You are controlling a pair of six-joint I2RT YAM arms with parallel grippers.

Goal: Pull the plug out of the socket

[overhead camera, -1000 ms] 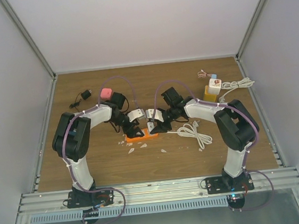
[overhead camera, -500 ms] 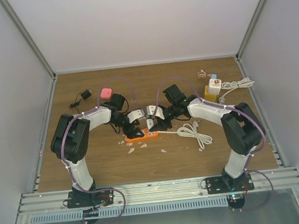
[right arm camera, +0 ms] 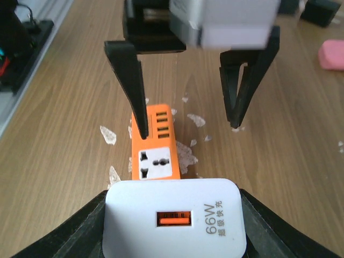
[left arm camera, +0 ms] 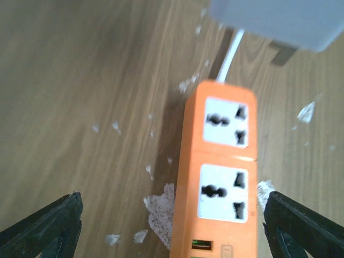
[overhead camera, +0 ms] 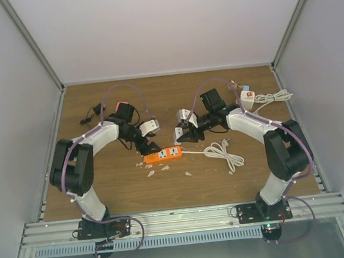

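Note:
The white charger plug (overhead camera: 178, 135) is in my right gripper, far from the black adapter (overhead camera: 98, 109), so next my left gripper takes the plug and puts it down near the adapter.
The orange power strip (overhead camera: 163, 155) lies flat on the table with both its sockets (left arm camera: 224, 156) empty. My right gripper (overhead camera: 180, 133) is shut on the white 66W charger plug (right arm camera: 174, 223) and holds it in the air just behind the strip's cable end; the plug's pins show blurred in the left wrist view (left arm camera: 279, 24). My left gripper (overhead camera: 147, 148) is open. Its black fingers (right arm camera: 131, 80) straddle the strip's USB end (right arm camera: 160, 129), and the strip lies between them in the left wrist view (left arm camera: 172, 231).
A white coiled cable (overhead camera: 224, 154) runs from the strip to the right. Paper scraps (overhead camera: 155, 169) lie in front of the strip. A pink block (overhead camera: 120, 106) and a black adapter (overhead camera: 99, 107) sit back left; a white plug with cord (overhead camera: 247, 96) sits back right.
My right gripper has pulled the white plug out of the strip and lifted it back and to the right. My left arm has drawn back to the left, and the strip now lies uncovered.

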